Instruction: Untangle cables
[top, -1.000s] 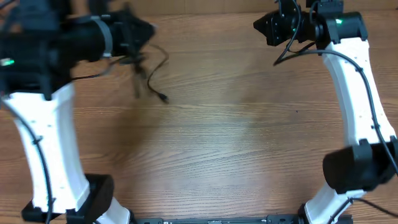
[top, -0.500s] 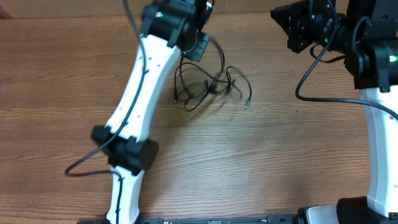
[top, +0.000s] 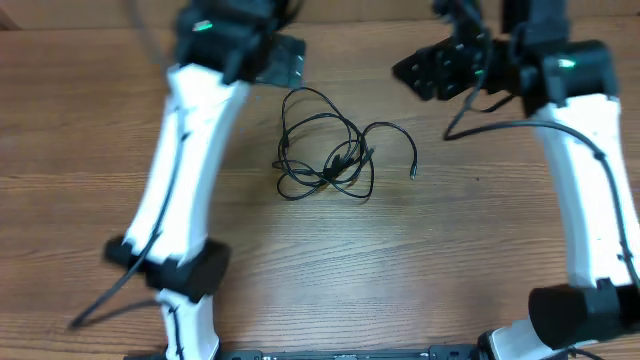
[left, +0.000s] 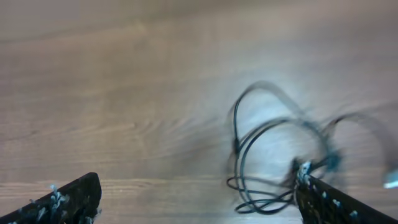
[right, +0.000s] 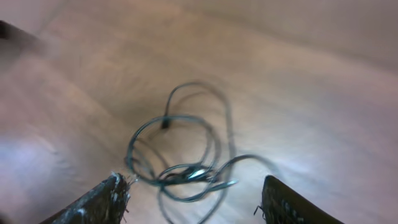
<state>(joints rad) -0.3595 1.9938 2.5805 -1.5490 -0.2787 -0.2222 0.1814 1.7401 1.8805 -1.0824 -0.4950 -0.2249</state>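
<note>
My left gripper should move back while my right gripper grabs the nearby strands of cable (top: 357, 142) and lifts, because the cable loops are bunched over each other in the tangle's middle (top: 333, 170).
The cables (top: 338, 160) lie as one small tangle of thin black loops on the wooden table, with one plug end (top: 411, 174) trailing off to the right. My left gripper (top: 283, 62) hovers above and to the left of the tangle, open and empty. In the left wrist view the cables (left: 236, 143) lie right of centre, and the left gripper (left: 199, 205) has its jaws spread very wide. Up at the right hangs my right gripper (top: 428, 72), open too. The right wrist view shows the cables (right: 186, 171) on the table beyond the open right gripper (right: 193, 202), untouched.
The wooden table (top: 320, 260) stretches bare toward the front edge. The white left arm (top: 185, 170) slants across the left side, and the white right arm (top: 590, 170) runs down the right side. Both wrist views are blurred.
Both grippers have gone from shut to open. The cables, hanging from the left gripper half a second ago, now lie loose on the table. The left arm has swung right, then a little back left.
</note>
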